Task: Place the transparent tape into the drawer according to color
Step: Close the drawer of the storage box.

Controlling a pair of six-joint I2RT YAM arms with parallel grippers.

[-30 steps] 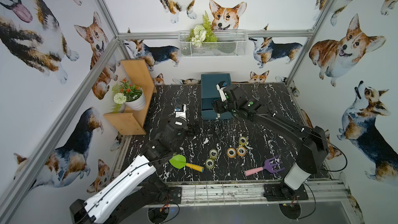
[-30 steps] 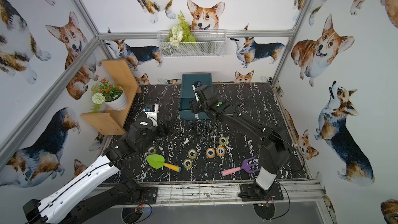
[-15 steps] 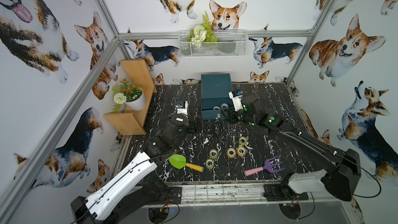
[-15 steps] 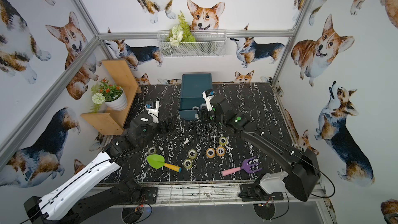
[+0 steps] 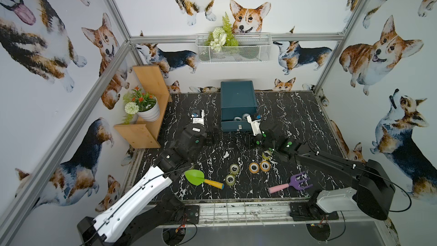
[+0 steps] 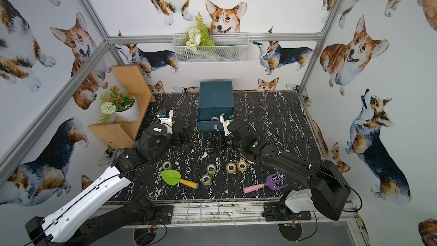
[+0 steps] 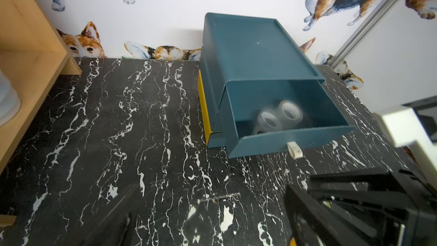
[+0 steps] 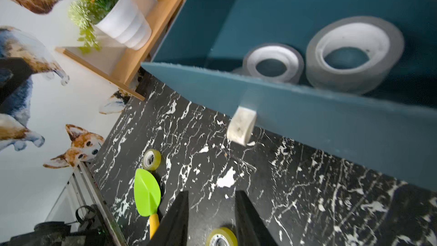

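Note:
I need to keep the cabinet's side point(image 5: 222, 95) still with my left gripper while my right gripper pushes the pulled-out teal drawer point(image 5: 230, 126) shut, because that drawer sticks out over the cabinet's lower part.
The teal drawer point(image 5: 238, 124) stands pulled out of its cabinet, with two clear-whitish transparent tape rolls point(image 8: 354, 53) point(image 7: 289, 112) inside. On the table lie yellow-green rolls point(image 5: 234, 168) point(image 5: 230, 179) point(image 5: 266, 155) and two orange rolls point(image 5: 253, 167) point(image 5: 265, 165). My right gripper point(image 8: 212, 195) point(image 5: 248, 141) hovers low just in front of the drawer, open, nothing between its fingers; a yellow-green roll point(image 8: 221, 236) lies on the table under it. Left of the drawer, my left gripper point(image 5: 213, 136) point(image 7: 212, 218) is wide open and holds nothing.
A green toy shovel point(image 5: 195, 177) and a purple fork point(image 5: 298, 183) lie near the front edge. Another yellow-green roll point(image 6: 167, 165) sits by the left arm. A wooden shelf point(image 5: 146, 128) with a potted plant point(image 5: 145, 107) stands at the left wall.
My right gripper has come down from above the cabinet, past the open drawer, to the table in front of it, its jaws narrowing. The left gripper crept toward the drawer.

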